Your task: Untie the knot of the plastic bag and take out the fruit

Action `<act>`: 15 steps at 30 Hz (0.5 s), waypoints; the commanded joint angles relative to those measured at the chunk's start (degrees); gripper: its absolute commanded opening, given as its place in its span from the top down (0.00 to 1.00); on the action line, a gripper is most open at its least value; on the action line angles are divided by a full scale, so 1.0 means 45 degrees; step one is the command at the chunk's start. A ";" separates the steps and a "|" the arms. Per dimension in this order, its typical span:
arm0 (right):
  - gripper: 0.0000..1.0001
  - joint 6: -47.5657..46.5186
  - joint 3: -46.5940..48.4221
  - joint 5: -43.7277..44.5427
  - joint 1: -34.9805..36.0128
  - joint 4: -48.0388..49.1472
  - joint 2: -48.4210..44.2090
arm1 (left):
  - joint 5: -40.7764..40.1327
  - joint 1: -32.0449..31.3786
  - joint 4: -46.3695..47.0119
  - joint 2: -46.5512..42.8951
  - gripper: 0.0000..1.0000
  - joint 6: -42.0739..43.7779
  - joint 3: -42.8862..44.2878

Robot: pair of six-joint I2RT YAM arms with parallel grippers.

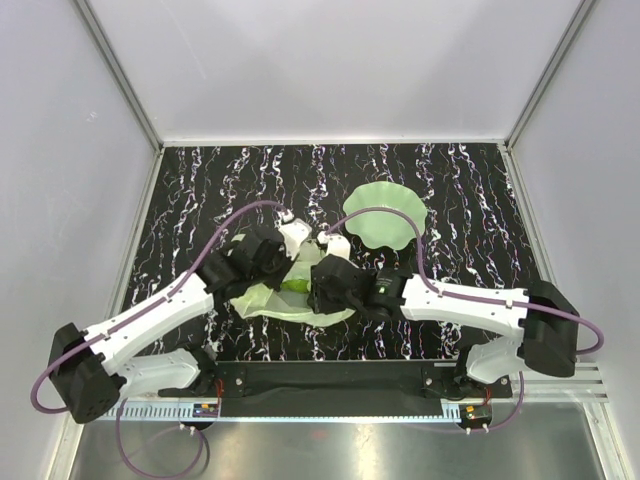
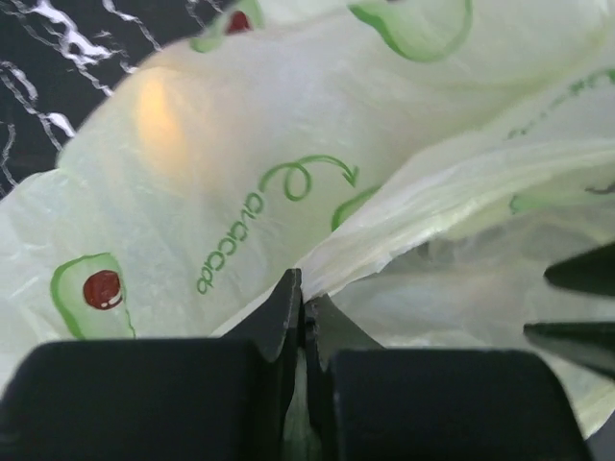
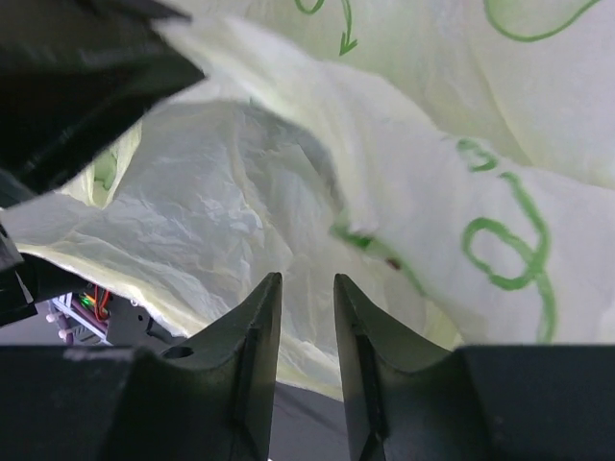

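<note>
The left gripper should pull its fold of the bag's rim outward and to the left and the right gripper should spread the rim (image 2: 538,163) before reaching in, because the plastic bag's rim sags (image 3: 351,173) over the bag's opening.
The plastic bag (image 1: 262,298) lies crumpled between both arms; its avocado print shows in the left wrist view (image 2: 288,144). My left gripper (image 2: 304,300) is shut on a fold of the bag's rim and holds it up; from above it (image 1: 283,270) sits over the bag. My right gripper (image 3: 306,288) is open, its jaws a narrow gap apart and empty, at the bag's open mouth (image 3: 231,211). A green fruit (image 1: 296,286) shows between the grippers. A yellow-orange fruit (image 2: 159,110) glows through the plastic. No knot is in view.
The green wavy-edged dish (image 1: 386,215) stands just behind and right of the bag, nothing on it. The table is black with white marbling (image 1: 470,200), walled on three sides. The right gripper's fingertips (image 2: 577,307) show at the left wrist view's right edge.
</note>
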 commanded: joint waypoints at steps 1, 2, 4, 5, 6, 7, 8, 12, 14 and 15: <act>0.65 -0.0184 -0.0046 0.0138 0.0111 0.1121 0.0511 | -0.0730 0.0281 0.1961 -0.0376 1.00 -0.0857 0.0587; 0.66 -0.0184 -0.0007 0.0021 0.0111 0.1161 0.0745 | -0.1157 0.0338 0.2197 -0.0435 1.00 -0.1070 0.0665; 0.68 -0.0184 0.0110 -0.0330 0.0131 0.1181 0.0883 | -0.1725 0.0436 0.2898 -0.0553 1.00 -0.1247 0.0919; 0.69 -0.0184 0.0091 -0.0506 0.0131 0.1297 0.0922 | -0.1979 0.0649 0.3173 -0.0553 1.00 -0.1287 0.1017; 0.71 -0.0223 0.0072 -0.0643 0.0131 0.1337 0.0942 | -0.2407 0.0806 0.3466 -0.0534 1.00 -0.1307 0.1250; 0.71 -0.0242 0.0033 -0.0819 0.0131 0.1395 0.0923 | -0.2528 0.1059 0.4107 -0.0534 1.00 -0.1346 0.1387; 0.71 -0.0300 -0.0006 -0.0878 0.0131 0.1299 0.0903 | -0.2548 0.1642 0.4461 -0.0437 1.00 -0.1365 0.1543; 0.72 -0.0438 -0.0104 -0.0938 0.0131 0.0830 0.0884 | -0.1847 0.3207 0.5441 0.0733 1.00 -0.1190 0.3586; 0.72 -0.0535 -0.0007 -0.0801 0.0150 0.0461 0.0884 | -0.1496 0.3870 0.5461 0.1744 1.00 -0.0977 0.4587; 0.72 -0.0555 0.0032 -0.0724 0.0131 0.0381 0.0922 | -0.1378 0.4029 0.5480 0.2022 1.00 -0.0898 0.5481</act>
